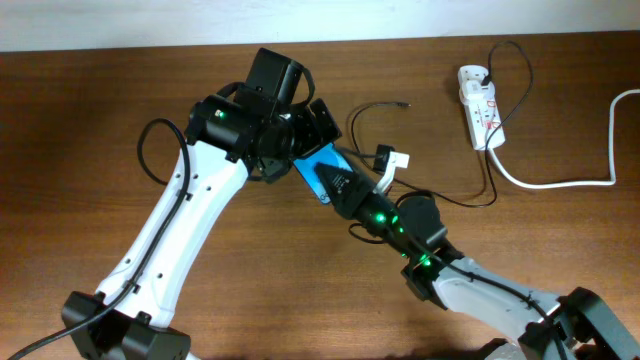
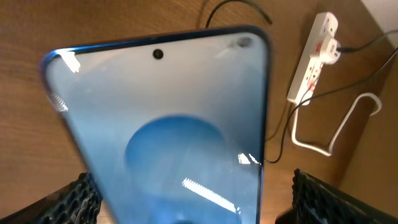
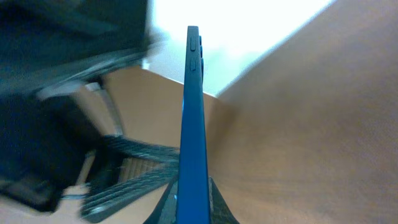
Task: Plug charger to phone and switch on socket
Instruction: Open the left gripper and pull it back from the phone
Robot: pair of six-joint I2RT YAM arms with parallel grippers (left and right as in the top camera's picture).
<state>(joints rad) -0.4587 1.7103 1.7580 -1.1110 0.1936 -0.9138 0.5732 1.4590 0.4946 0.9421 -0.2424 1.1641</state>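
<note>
The phone's wide screen [image 2: 177, 140] has my left gripper's fingers on either side of it. Next, I move that gripper back and bring it to the phone's far end [image 2: 158, 51], with its fingers across the phone's thickness.
The phone [image 1: 322, 172], blue screen up, is held above the table at centre. My right gripper [image 1: 345, 192] is shut on its near end; the right wrist view shows the phone edge-on [image 3: 193, 112] between the fingers [image 3: 194, 202]. My left gripper [image 1: 300, 135] is open around the phone's far end; in the left wrist view the phone [image 2: 168, 118] lies between the spread jaws [image 2: 193, 199], with a gap on the right side. The charger's black cable [image 1: 365, 112] lies loose, its tip [image 1: 405, 103] free on the table. The socket [image 1: 482, 108] lies at the far right and also shows in the left wrist view [image 2: 314, 53].
The socket's thick white cord [image 1: 560, 183] runs right to the table's edge and shows in the left wrist view [image 2: 336, 134]. The black cable [image 1: 470, 200] loops across the table between the phone and the socket. Both arms cross the middle of the brown table [image 1: 100, 120].
</note>
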